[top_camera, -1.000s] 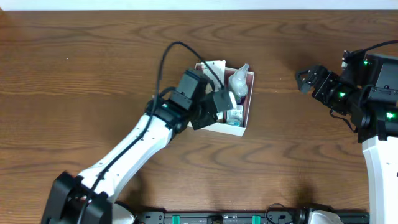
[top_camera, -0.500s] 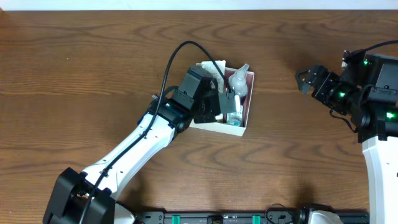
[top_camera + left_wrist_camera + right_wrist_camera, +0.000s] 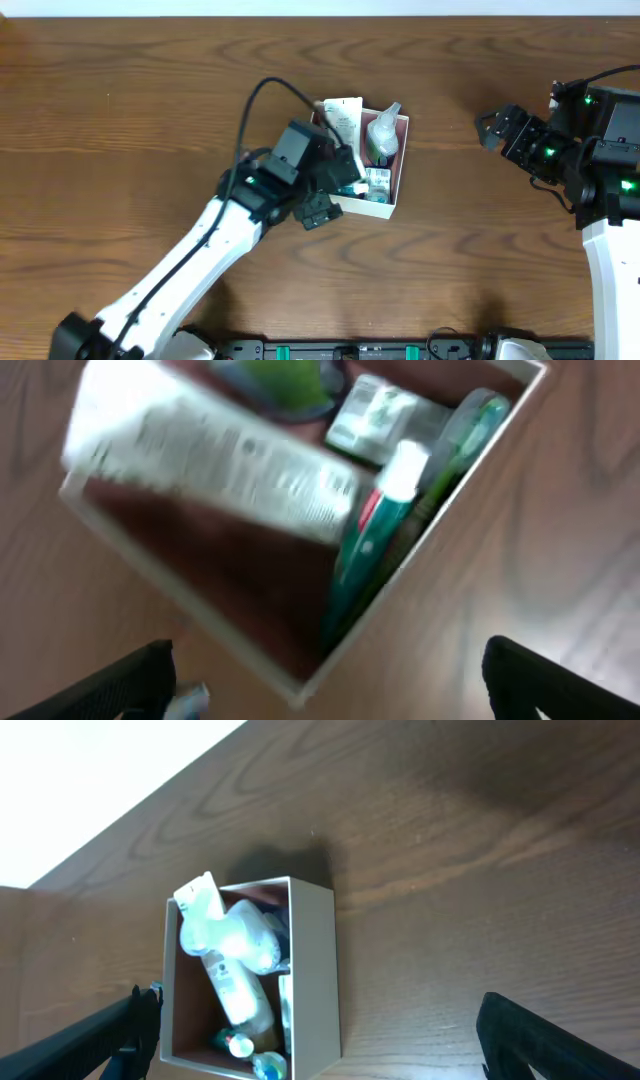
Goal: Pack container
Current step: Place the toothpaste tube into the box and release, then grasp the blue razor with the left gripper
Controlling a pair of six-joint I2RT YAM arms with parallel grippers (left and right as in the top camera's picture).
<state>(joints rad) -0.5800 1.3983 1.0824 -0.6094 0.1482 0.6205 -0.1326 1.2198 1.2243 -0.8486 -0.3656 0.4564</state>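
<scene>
The small blue item is lying free outside the container's rim [image 3: 185,596], and my left gripper is open and empty. My left gripper should keep going to that item [image 3: 188,702] and close on it.
The container [image 3: 368,206] is a square white box with a pink-brown inside, at the table's middle. In it lie a white tube [image 3: 343,115], a clear bottle [image 3: 382,131] and small items. My left gripper [image 3: 334,190] stands open at its near-left corner, holding nothing. The left wrist view is blurred: the container's rim [image 3: 180,597], the white tube [image 3: 220,470] and a green tube [image 3: 365,565] lie ahead of the open left gripper [image 3: 325,700]. My right gripper [image 3: 490,128] is open, well right of the container. Its own view shows the container [image 3: 312,982] and the bottle [image 3: 235,965] ahead of the right gripper [image 3: 330,1050].
Brown wood table [image 3: 130,110] stretches to the left, where a blue razor lies, and bare behind the container. The left arm's black cable [image 3: 262,95] loops above its wrist. The right arm's forearm and wrist are at the right edge.
My left gripper has gone from shut to open over the container, let go of what it carried, and drawn back toward the near-left corner. The right arm has not moved.
</scene>
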